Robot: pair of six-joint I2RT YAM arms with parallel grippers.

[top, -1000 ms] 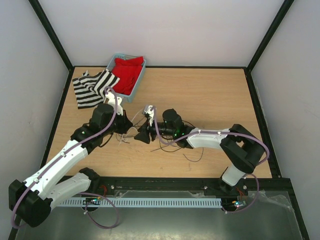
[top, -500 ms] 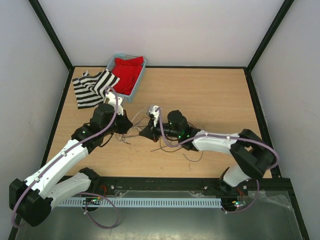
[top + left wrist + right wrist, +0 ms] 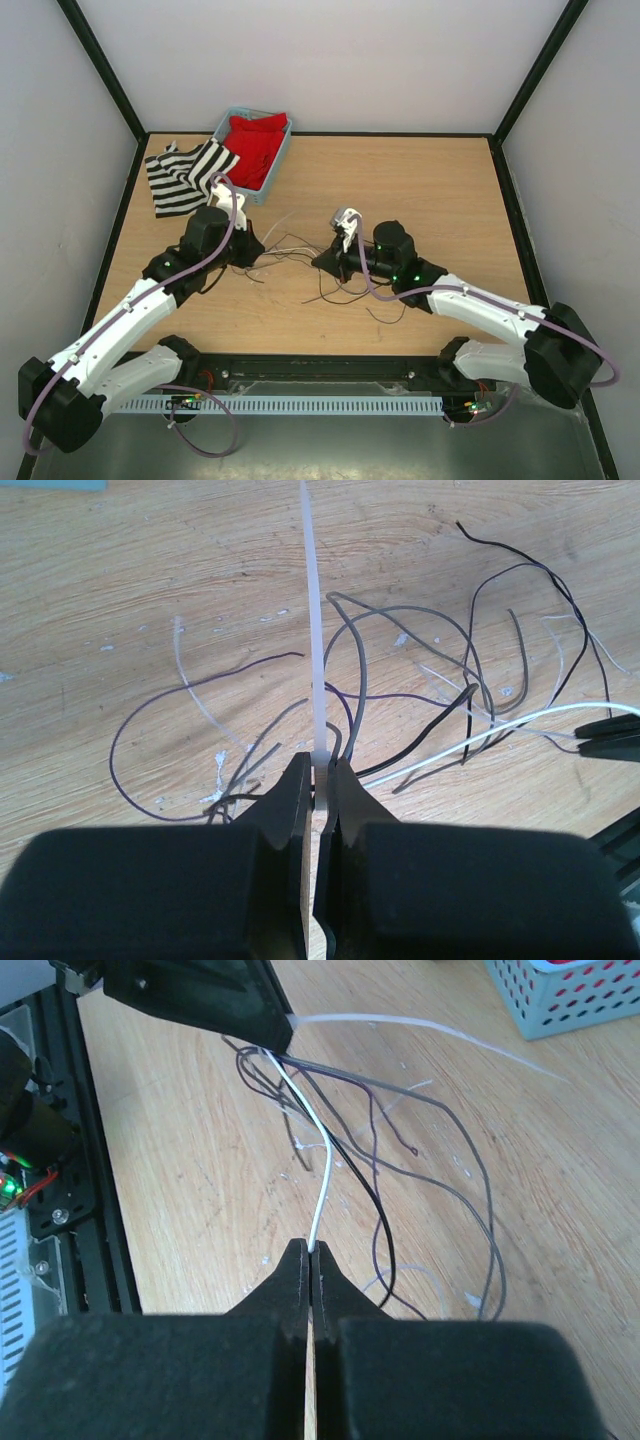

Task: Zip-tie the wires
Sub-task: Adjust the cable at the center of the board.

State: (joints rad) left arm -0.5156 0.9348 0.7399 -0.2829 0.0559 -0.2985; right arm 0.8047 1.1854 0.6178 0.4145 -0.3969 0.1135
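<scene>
My right gripper should pull the white wire [image 3: 326, 1150] away next until it is clear of the dark wires [image 3: 374, 1196], then let go. The white wire runs from my left gripper's fingers above the dark wires.
The wires [image 3: 400, 608] lie as thin black, grey and purple strands in loose loops on the wooden table [image 3: 420, 190], also shown in the overhead view as wires [image 3: 345, 292]. My left gripper [image 3: 320, 765] is shut on a white zip tie [image 3: 312, 600] at the point where the strands gather, and the flat strap sticks out past the jaws. My right gripper [image 3: 313, 1250] is shut on one thin white wire [image 3: 325, 1170], which runs in a slack curve to the left gripper's fingertips [image 3: 270, 1030]. Seen from above, the left gripper [image 3: 255, 252] and right gripper [image 3: 322, 262] face each other, a short way apart.
A light blue basket [image 3: 275, 165] holding red cloth stands at the back left, beside a black-and-white striped cloth [image 3: 185, 175]. The basket's corner [image 3: 560, 1000] shows in the right wrist view. A black rail [image 3: 320, 370] runs along the near edge.
My right gripper has shut on the white wire and drawn back to the right, away from the left gripper. The left gripper has held still, shut on the zip tie.
</scene>
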